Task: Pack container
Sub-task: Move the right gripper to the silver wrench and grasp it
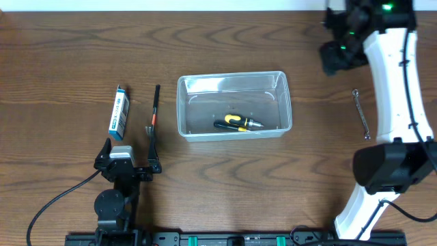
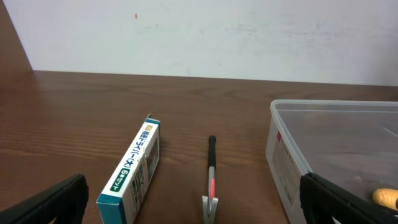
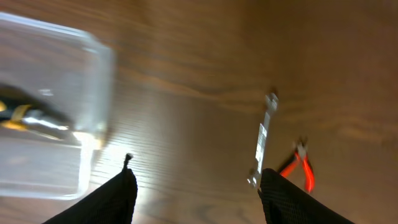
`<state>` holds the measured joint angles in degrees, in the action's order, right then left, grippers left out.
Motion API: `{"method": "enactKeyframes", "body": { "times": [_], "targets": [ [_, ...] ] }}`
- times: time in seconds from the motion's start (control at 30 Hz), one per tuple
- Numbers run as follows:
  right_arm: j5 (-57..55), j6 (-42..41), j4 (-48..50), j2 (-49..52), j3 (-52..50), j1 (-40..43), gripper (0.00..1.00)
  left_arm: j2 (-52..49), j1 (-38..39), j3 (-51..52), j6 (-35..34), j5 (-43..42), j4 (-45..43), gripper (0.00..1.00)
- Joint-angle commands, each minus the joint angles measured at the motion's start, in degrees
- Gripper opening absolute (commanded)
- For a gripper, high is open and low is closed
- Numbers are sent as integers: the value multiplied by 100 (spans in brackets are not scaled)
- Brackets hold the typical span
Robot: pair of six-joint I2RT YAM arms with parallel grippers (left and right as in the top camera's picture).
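My right gripper should go on down and to the right before it closes on the wrench's handle, because my open fingers are still high above the table and not yet lined up with the silver wrench.
The clear container sits mid-table with a yellow-and-black screwdriver lying in it. My left gripper is raised at the front left, open and empty. In the left wrist view its gripper faces a black-and-red pry tool, with the container to the right. My right gripper hovers high at the back right. Seen from the right wrist, that gripper is open with nothing between its fingers, above bare wood between the container and a silver wrench.
A blue-and-white box lies left of the pry tool. The wrench lies right of the container, beside my right arm. Red-handled pliers lie just beyond the wrench in the right wrist view.
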<state>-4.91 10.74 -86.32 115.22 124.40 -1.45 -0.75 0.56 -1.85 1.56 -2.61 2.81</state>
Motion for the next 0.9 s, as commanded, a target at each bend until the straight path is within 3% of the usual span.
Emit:
{"method": "enactKeyframes", "body": {
  "times": [0.0, 0.47, 0.87],
  "targets": [
    [-63, 4, 146, 94, -446, 433, 64, 15, 17, 162, 57, 46, 101, 98],
    [236, 997, 1832, 94, -2778, 1506, 64, 15, 17, 162, 57, 46, 101, 98],
    [238, 1123, 2787, 94, -3501, 1615, 66, 15, 17, 162, 57, 46, 101, 98]
  ]
}}
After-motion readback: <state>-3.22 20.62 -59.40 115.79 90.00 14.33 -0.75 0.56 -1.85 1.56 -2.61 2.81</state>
